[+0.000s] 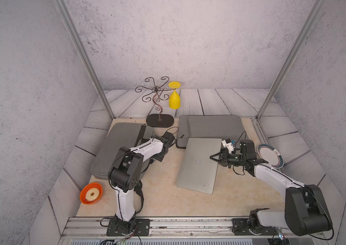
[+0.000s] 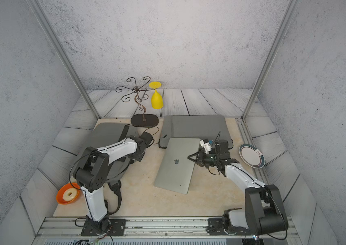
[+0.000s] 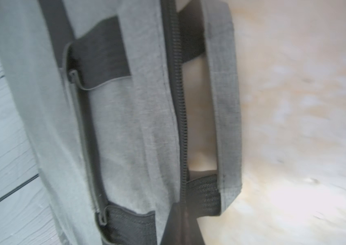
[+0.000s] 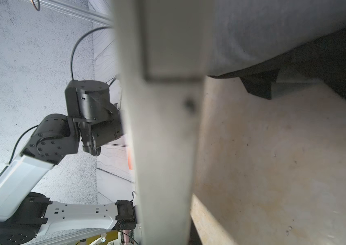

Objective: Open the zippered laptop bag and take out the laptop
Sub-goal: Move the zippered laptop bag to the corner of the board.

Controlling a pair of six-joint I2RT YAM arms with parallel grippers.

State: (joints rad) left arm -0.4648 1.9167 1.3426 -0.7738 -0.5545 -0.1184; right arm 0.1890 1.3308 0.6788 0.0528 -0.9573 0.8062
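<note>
My left gripper should keep pulling the grey backpack's zipped edge [image 3: 182, 134], which it holds clear of the laptop, toward the stand [image 1: 159, 120] until the backpack lies straight.
The grey laptop bag [image 1: 214, 127] lies flat at the back right in both top views. The silver laptop [image 2: 176, 167] is outside it, held askew above the table with its far edge at the bag's front edge. My right gripper [image 1: 212, 157] is shut on the laptop's right edge; in the right wrist view the laptop's edge [image 4: 163, 137] fills the middle, with its underside off the table. My left gripper [image 3: 181, 224] is shut, its tips at the zip line of a grey backpack [image 3: 138, 118]. I see nothing between them.
The grey backpack [image 1: 115, 146] lies at the left under my left arm. The laptop bag's dark zipped corner [image 1: 181, 143] sits by the laptop's far left corner. A wire stand [image 1: 157, 99] with a yellow glass [image 1: 174, 100] stands behind. An orange bowl [image 1: 91, 193] sits front left, a plate [image 1: 270, 156] at the right.
</note>
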